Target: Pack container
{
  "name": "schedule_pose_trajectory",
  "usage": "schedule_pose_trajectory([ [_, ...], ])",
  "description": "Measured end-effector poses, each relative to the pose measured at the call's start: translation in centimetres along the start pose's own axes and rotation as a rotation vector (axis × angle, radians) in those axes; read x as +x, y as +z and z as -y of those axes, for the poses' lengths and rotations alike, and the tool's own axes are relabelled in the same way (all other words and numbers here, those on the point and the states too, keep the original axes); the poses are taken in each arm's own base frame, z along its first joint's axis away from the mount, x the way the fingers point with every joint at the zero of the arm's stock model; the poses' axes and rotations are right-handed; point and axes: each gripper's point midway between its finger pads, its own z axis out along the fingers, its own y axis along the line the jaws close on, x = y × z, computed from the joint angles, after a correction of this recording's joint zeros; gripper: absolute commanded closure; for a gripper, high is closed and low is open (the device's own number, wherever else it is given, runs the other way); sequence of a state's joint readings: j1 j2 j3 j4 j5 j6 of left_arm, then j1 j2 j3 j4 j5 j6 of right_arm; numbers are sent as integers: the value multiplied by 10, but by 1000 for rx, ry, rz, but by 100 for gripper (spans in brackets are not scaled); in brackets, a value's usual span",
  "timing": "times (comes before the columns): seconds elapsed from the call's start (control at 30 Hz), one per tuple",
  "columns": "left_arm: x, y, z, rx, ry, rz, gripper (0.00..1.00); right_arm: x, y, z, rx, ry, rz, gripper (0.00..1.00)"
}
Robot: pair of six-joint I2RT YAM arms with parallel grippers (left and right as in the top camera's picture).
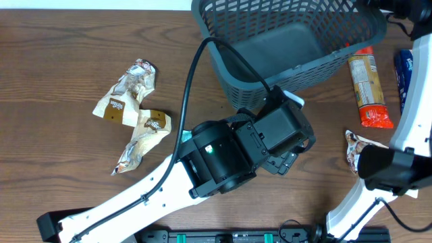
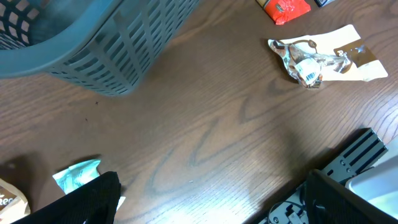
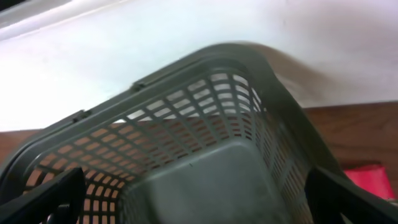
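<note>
The container's long front side (image 1: 331,68) runs at a slant away from my left gripper. My left gripper should therefore push the container's near corner (image 1: 241,96) back and straighten the container before packing.
The container (image 1: 283,40) is a dark grey-blue slatted basket at the back of the table, with nothing visible inside. It also shows in the left wrist view (image 2: 93,43) and fills the right wrist view (image 3: 205,168). My left gripper (image 1: 289,158) (image 2: 211,211) is open and empty, high over bare wood in front of the basket. My right gripper (image 1: 388,8) (image 3: 199,205) is open and empty, above the basket's right end and looking into it. A crumpled packet (image 1: 356,150) (image 2: 311,59) lies to the right of my left gripper.
Two brown-and-white packets (image 1: 131,84) (image 1: 145,138) lie at the left. A teal packet (image 1: 183,135) (image 2: 78,174) peeks from under the left arm. An orange-red packet (image 1: 368,84) and a blue one (image 1: 403,71) lie right of the basket. The table's front edge (image 2: 348,155) is close.
</note>
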State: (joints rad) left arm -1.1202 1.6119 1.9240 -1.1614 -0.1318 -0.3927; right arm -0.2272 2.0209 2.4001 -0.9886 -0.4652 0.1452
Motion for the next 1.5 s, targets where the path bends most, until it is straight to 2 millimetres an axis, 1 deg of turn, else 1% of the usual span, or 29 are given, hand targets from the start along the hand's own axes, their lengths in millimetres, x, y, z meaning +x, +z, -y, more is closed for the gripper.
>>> schedule_pose_trajectory([
  [0.07,-1,0,0,0,0,3,16,4,8,7,-12,31,-14,1],
  [0.13,-1,0,0,-2,-1,4,16,8,17,11,-31,54,-33,26],
  [0.23,-1,0,0,0,-1,6,16,15,28,13,-62,77,-58,55],
  [0.27,-2,0,0,0,-1,8,18,16,30,13,-69,82,-62,64],
  [0.3,-2,0,1,1,-2,10,32,17,31,12,-76,88,-66,73],
  [0.33,-3,0,1,2,-4,11,67,17,32,10,-82,92,-68,80],
  [0.37,-3,0,1,2,-8,13,94,17,32,9,-86,94,-68,87],
  [0.4,-3,0,1,1,-5,14,94,18,33,7,-93,95,-69,94],
  [0.43,-4,0,0,0,-5,15,94,18,33,4,-99,94,-70,99],
  [0.57,-6,0,-3,-21,-3,29,94,23,36,-7,-117,95,-92,99],
  [0.67,-9,-1,-9,-58,-5,48,94,26,39,-13,-122,113,-100,99],
  [0.77,-15,-1,-15,-93,-10,79,94,30,39,-10,-93,167,-116,99],
  [0.9,-28,1,-16,-108,-25,130,94,39,39,1,-32,213,-147,99],
  [1.0,-31,12,-15,-123,-25,129,94,47,38,4,-12,202,-174,99],
  [1.07,-30,24,-14,-135,-20,112,94,51,37,5,-5,177,-192,99],
  [1.13,-28,36,-13,-146,-13,91,94,56,36,6,1,149,-208,99],
  [1.23,-24,48,-13,-158,-5,66,94,62,36,5,1,104,-233,99],
  [1.5,-22,52,-13,-163,-5,59,94,70,35,3,-7,28,-264,99],
])
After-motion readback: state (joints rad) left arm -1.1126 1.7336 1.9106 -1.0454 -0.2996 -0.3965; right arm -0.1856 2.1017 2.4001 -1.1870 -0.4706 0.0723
